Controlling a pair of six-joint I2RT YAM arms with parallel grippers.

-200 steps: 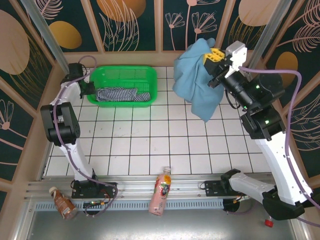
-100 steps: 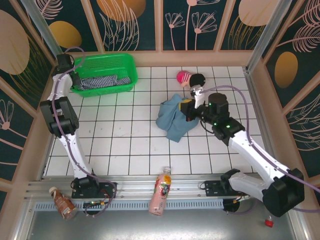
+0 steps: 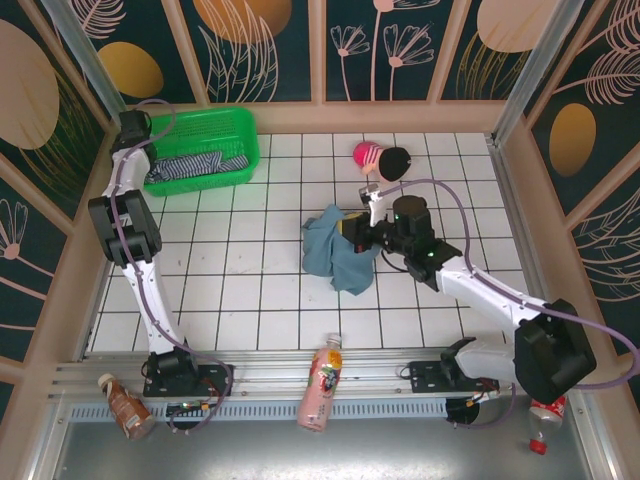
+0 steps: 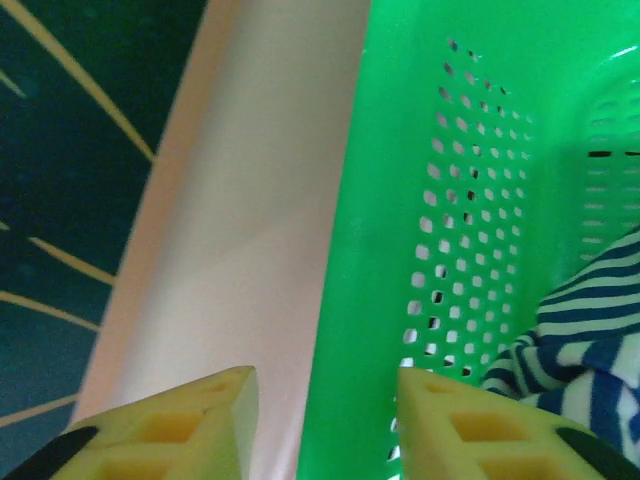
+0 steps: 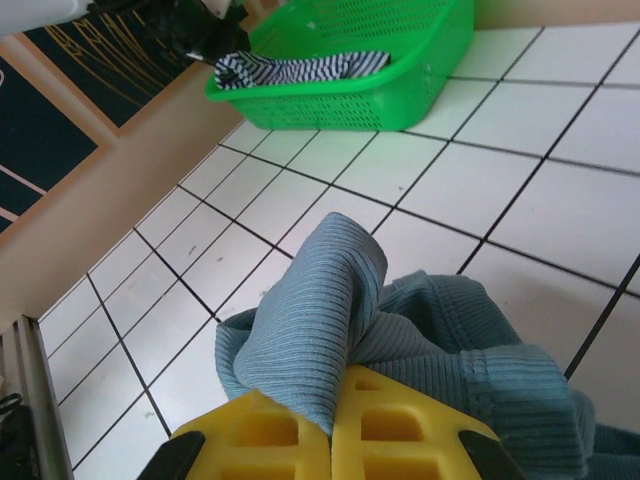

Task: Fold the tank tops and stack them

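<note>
My left gripper should take hold of the blue-grey tank top, which lies crumpled (image 3: 335,258), by its basket-side edge (image 3: 309,250), and help my right gripper lift it and spread it out before folding.
The blue-grey tank top (image 3: 338,254) lies crumpled on the white tiles near the table's middle. My right gripper (image 3: 356,232) is shut on a raised fold of the blue-grey tank top (image 5: 330,340), the yellow fingers (image 5: 400,430) pressed together low over the tiles. The striped tank top (image 3: 190,164) lies bunched inside the green basket (image 3: 232,122) at the back left; the striped tank top (image 4: 580,345) shows at the right of the left wrist view. My left gripper (image 4: 325,420) is open, one finger on each side of the green basket wall (image 4: 400,200).
A small pink-and-black toy (image 3: 381,159) lies on the tiles behind the blue top. A pink bottle (image 3: 321,385) and a brown bottle (image 3: 124,405) lie on the front rail. The wooden wall base (image 4: 240,200) runs just left of the basket.
The right arm came down from high at the back and laid the blue top on the tiles, dragging it slightly left. The left gripper shifted the basket toward the back-left corner.
</note>
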